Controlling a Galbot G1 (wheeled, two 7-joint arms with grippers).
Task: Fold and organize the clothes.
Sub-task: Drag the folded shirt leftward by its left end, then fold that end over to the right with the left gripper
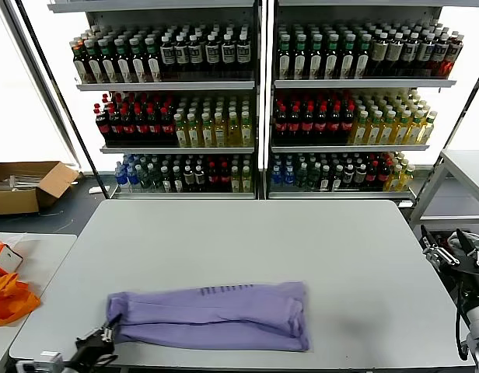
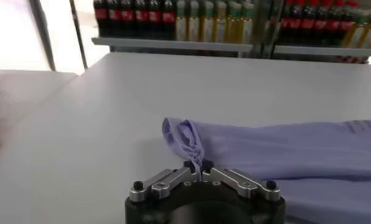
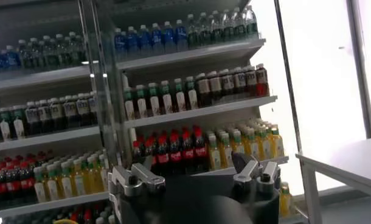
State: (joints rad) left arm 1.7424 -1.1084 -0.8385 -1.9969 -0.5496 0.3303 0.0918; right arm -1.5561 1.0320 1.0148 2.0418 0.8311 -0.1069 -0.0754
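The T-shirt is a long piece of cloth with its bunched end near the table's corner, so the robot's left gripper should fold that end back toward the T-shirt's far end.
One lavender-purple T-shirt lies folded into a long band across the grey table, near its front edge. A row of dark purple print marks shows on its top. My left gripper is at the shirt's left end, at the table's front left corner. In the left wrist view the left gripper is shut on a bunched edge of the shirt. My right gripper is off the table's right side, away from the shirt. In the right wrist view it is open, empty and faces the shelves.
A bright orange fabric item lies on a side table at the left. A cardboard box sits on the floor at the far left. Shelves of bottles stand behind the table. A white table stands at the right.
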